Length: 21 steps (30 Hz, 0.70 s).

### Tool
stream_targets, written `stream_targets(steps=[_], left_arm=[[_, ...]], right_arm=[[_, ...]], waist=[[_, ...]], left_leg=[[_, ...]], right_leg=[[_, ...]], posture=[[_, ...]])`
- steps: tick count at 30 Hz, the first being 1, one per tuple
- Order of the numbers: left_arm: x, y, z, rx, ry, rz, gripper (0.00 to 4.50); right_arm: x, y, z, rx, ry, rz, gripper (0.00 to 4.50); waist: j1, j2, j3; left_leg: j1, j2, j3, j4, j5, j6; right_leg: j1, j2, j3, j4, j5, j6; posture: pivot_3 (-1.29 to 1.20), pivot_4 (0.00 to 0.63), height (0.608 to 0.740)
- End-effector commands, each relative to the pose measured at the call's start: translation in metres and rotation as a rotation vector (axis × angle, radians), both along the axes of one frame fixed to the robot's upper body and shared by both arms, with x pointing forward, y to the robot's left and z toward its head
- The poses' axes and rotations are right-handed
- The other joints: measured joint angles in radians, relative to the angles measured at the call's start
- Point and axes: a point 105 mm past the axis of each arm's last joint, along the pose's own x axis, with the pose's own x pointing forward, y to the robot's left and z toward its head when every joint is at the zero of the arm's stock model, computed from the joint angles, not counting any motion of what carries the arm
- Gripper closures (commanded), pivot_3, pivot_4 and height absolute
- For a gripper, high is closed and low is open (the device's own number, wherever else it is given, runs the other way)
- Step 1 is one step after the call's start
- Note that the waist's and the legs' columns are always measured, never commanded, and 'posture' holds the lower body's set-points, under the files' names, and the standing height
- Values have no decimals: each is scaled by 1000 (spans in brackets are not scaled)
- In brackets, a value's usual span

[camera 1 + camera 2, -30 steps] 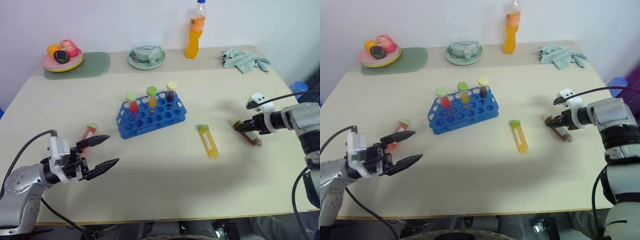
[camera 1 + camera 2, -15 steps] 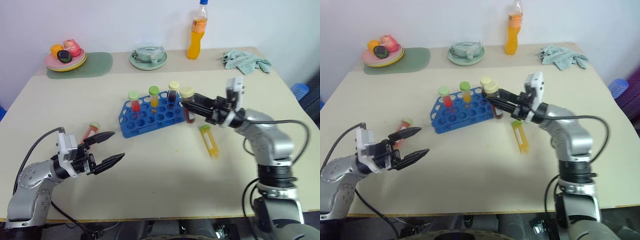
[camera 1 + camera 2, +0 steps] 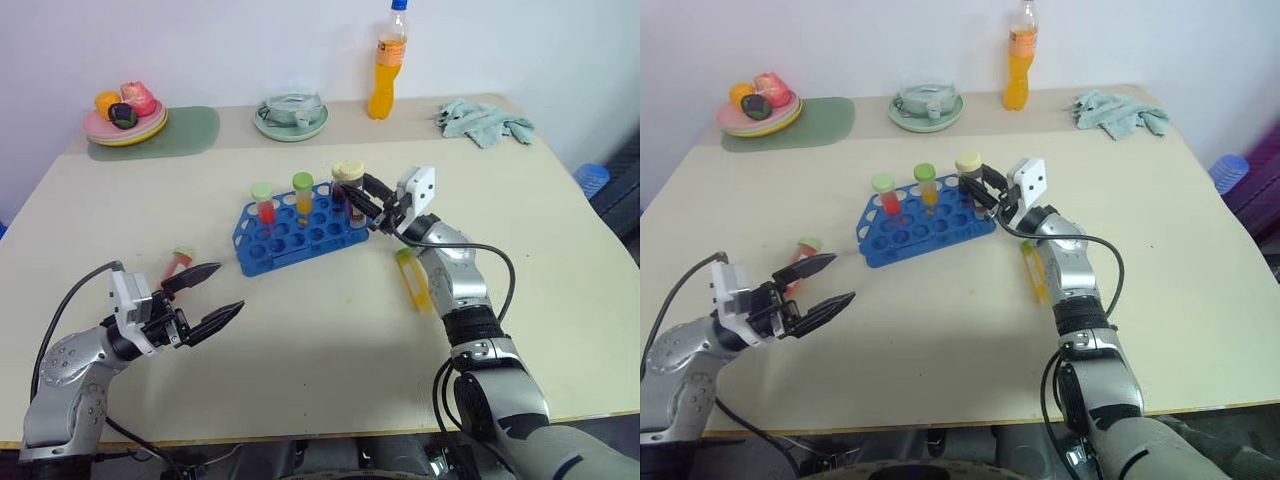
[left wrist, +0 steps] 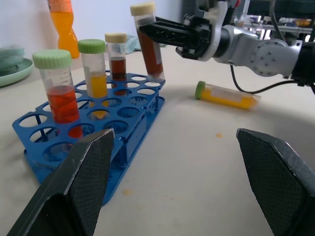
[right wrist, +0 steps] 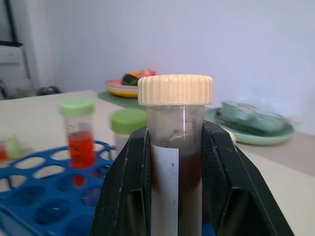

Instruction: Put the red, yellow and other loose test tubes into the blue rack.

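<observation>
The held brown test tube's lower end is at the blue rack's empty end hole. My right gripper goes on down until the tube stands inside before it lets go.
The blue rack stands mid-table with a red, a yellow and a brown test tube upright in its back row. My right gripper is shut on another brown, cream-capped test tube. That tube is nearly upright, its lower end at the rack's right end; whether it sits in a hole I cannot tell. A yellow test tube lies on the table right of the rack, and a red one lies to its left. Beside the red one, my left gripper is open and holds nothing.
Along the table's back edge stand an orange drink bottle, a green plate with a bowl, a plate of fruit on a green mat, and a crumpled cloth.
My right gripper has swung left from the table's right side with the brown tube, turned it upright and brought it to the rack's right end. The left gripper has stayed put.
</observation>
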Motion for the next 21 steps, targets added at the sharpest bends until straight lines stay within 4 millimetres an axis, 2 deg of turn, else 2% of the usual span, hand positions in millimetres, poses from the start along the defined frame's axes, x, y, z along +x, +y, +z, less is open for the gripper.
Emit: stream_targets(steps=[1,13,21], left_arm=[[-4,-1,10,2,-54,12,406],[-7,0,9,-5,-56,42,406],[-6,0,10,0,-68,45,406]], right_arm=[[4,1,4,0,-30,-6,3741],[-1,19,-8,27,-8,58,3741],[2,22,-20,50,29,33,3741]], waist=[[-6,0,0],[-8,0,0],[-9,0,0]], left_leg=[[0,0,0,0,0,0],[1,0,0,0,0,-3],[1,0,0,0,0,-3]], right_leg=[[0,0,0,0,0,0],[0,0,1,9,-2,-2],[-1,1,1,9,-2,-3]], posture=[[0,150,740],[0,150,740],[0,150,740]])
